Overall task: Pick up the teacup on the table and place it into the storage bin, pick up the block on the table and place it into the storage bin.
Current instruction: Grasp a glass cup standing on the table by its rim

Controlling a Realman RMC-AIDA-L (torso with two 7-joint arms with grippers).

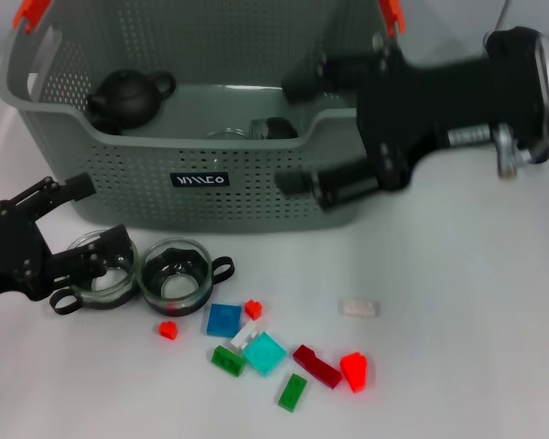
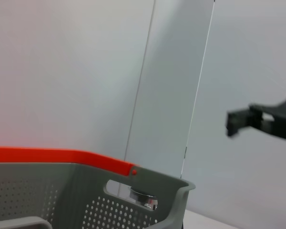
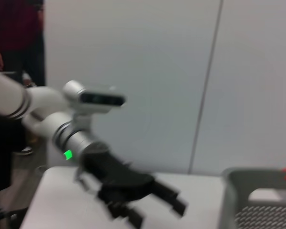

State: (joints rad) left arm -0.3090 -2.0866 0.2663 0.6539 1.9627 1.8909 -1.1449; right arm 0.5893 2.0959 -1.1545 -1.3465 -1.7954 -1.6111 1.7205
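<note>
My left gripper is up and points toward the storage bin's rim [image 1: 201,143], above the teacups, so I should pull it back and tip it down at the glass teacups [image 1: 177,276].
Two glass teacups with black handles stand in front of the storage bin [image 1: 119,183]: one [image 1: 105,276] on the left, the other [image 1: 176,274] beside it. My left gripper [image 1: 93,222] is open above the left teacup, its lower finger in the air over that cup. Loose blocks lie nearer me, among them a blue one [image 1: 224,319], a teal one [image 1: 265,353] and a bright red one [image 1: 354,370]. Over the bin's front right corner my right gripper [image 1: 297,135] hangs open with nothing in it. The right wrist view shows the left gripper [image 3: 143,198] from afar.
Inside the bin sit a black teapot [image 1: 123,96] and a glass cup [image 1: 270,128]. The bin has orange handle clips [image 1: 32,11] and a black label [image 1: 199,179]. A pale block [image 1: 360,308] lies apart on the right. In the right wrist view a person [image 3: 14,47] stands behind the table.
</note>
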